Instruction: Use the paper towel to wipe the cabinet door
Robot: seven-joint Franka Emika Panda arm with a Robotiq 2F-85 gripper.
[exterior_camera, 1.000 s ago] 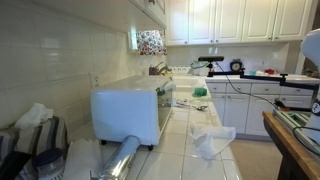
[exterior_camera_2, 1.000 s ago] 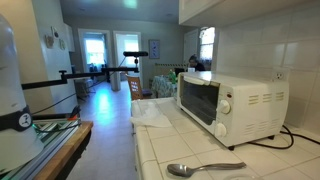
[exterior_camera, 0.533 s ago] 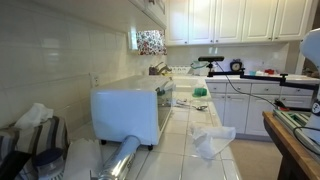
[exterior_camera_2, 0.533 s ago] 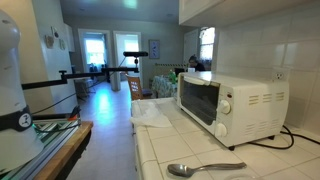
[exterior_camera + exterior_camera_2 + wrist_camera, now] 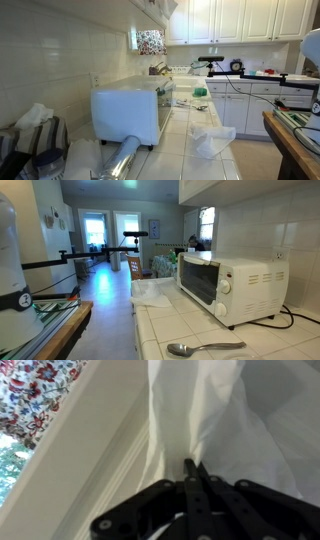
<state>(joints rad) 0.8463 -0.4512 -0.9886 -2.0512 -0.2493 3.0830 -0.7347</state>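
Note:
The paper towel is at the cabinet door's moulded edge (image 5: 106, 478) close to the floral curtain, so next my gripper wipes back over the door's flat panel with it.
In the wrist view my gripper (image 5: 190, 463) is shut on a white paper towel (image 5: 205, 405), which hangs against the white cabinet door (image 5: 95, 455) with its moulded frame. The fingertips are pinched together on the paper towel, with paper on both sides of them. In both exterior views the gripper itself is not clearly visible. Only a white shape shows at the top edge by the upper cabinets (image 5: 165, 8). A second crumpled white paper towel lies on the tiled counter (image 5: 212, 140), and it also shows in an exterior view (image 5: 152, 292).
A white toaster oven (image 5: 130, 110) (image 5: 235, 285) stands on the counter against the tiled wall. A spoon (image 5: 205, 348) lies in front of it. A floral curtain (image 5: 150, 42) (image 5: 40, 390) hangs beside the cabinets. A tissue box (image 5: 35, 120) sits at the near left.
The white shape at the top edge by the upper cabinets has come into view. Nothing on the counter has moved.

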